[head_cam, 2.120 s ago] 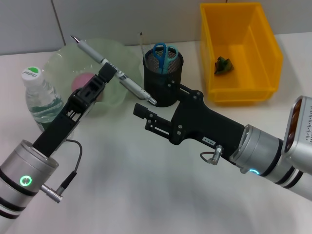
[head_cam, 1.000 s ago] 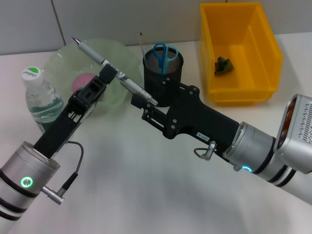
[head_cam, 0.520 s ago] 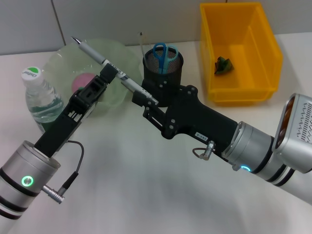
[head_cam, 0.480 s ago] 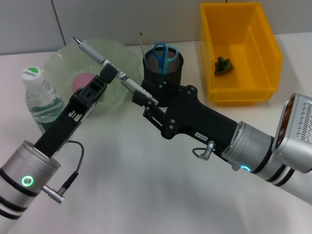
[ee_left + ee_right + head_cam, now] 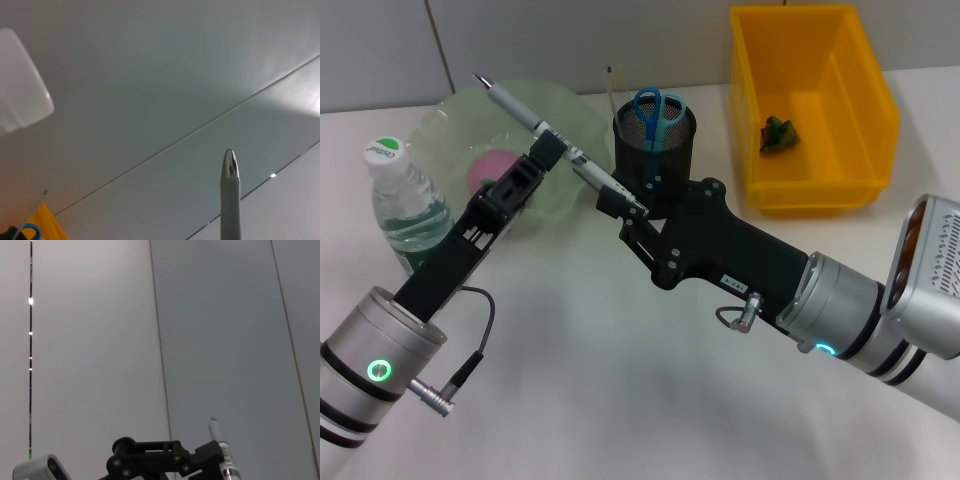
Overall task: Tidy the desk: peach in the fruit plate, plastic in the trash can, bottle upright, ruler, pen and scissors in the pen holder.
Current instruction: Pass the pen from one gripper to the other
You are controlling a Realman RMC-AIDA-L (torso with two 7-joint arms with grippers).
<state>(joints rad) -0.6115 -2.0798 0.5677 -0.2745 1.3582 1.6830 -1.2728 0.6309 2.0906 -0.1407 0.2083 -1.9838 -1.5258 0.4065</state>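
Observation:
The pen's tip (image 5: 484,83) faces up, away from the pen holder. Next, my left gripper lets go before my right gripper turns the pen down into the holder (image 5: 665,128).
The silver pen (image 5: 515,112) slants in the air over the desk, and my left gripper (image 5: 552,152) is shut on its middle. The pen's lower end lies at my right gripper (image 5: 620,208), just in front of the black mesh pen holder (image 5: 665,165). Blue scissors (image 5: 658,108) and a thin stick (image 5: 611,90) stand in the holder. The pink peach (image 5: 490,165) sits in the green fruit plate (image 5: 570,110). The bottle (image 5: 405,210) stands upright at the left. Green plastic (image 5: 778,132) lies in the yellow bin (image 5: 820,110). In the left wrist view the pen (image 5: 230,200) points at the wall.
The right wrist view shows the left gripper (image 5: 150,460) with the pen (image 5: 222,455) against a panelled wall. Bare white desk stretches in front of both arms. The yellow bin stands at the back right, and the plate and bottle fill the back left.
My right gripper has moved up and left until it reached the pen's lower end. In the last half second the pen and both grippers shifted slightly right.

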